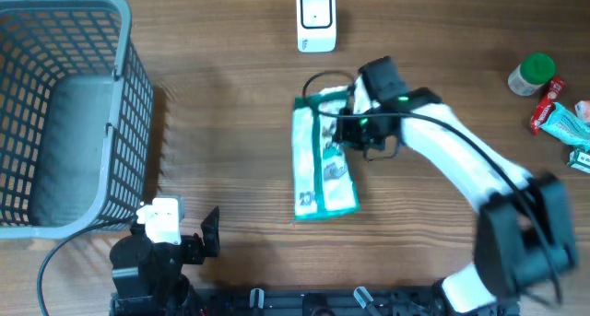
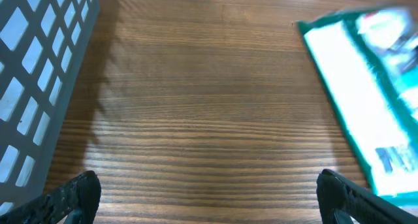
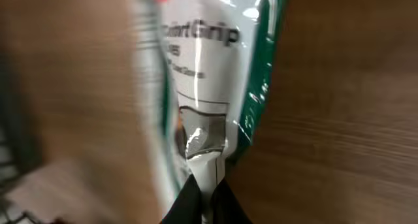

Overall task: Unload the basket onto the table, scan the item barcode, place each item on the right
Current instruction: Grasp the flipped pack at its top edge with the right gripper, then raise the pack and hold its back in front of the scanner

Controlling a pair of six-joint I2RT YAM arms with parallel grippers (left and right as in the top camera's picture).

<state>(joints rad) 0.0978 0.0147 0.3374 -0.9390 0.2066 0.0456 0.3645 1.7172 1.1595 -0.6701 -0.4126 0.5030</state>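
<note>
I should lift the packet with my right gripper and turn it over above the white scanner (image 1: 316,21), because the packet's white side (image 1: 307,165) faces up, away from the scanner.
The item is a flat green-and-white packet (image 1: 323,164) lying mid-table, its long side running near to far. My right gripper (image 1: 343,122) sits at the packet's far right edge. In the right wrist view the right gripper (image 3: 208,198) is shut on a thin edge of the glossy packet (image 3: 202,74), and no barcode is legible there. A white scanner (image 1: 315,19) stands upright at the far edge, apart from the packet. My left gripper (image 1: 189,226) is raised at the front left; the left wrist view shows the left gripper (image 2: 209,198) open over bare wood, with the packet (image 2: 366,87) off to its right.
A grey plastic basket (image 1: 55,113) fills the left side, close to the left arm, and its wall (image 2: 32,87) shows in the left wrist view. At the far right lie a green-capped bottle (image 1: 532,74), a red tube (image 1: 546,104) and a teal packet (image 1: 567,124).
</note>
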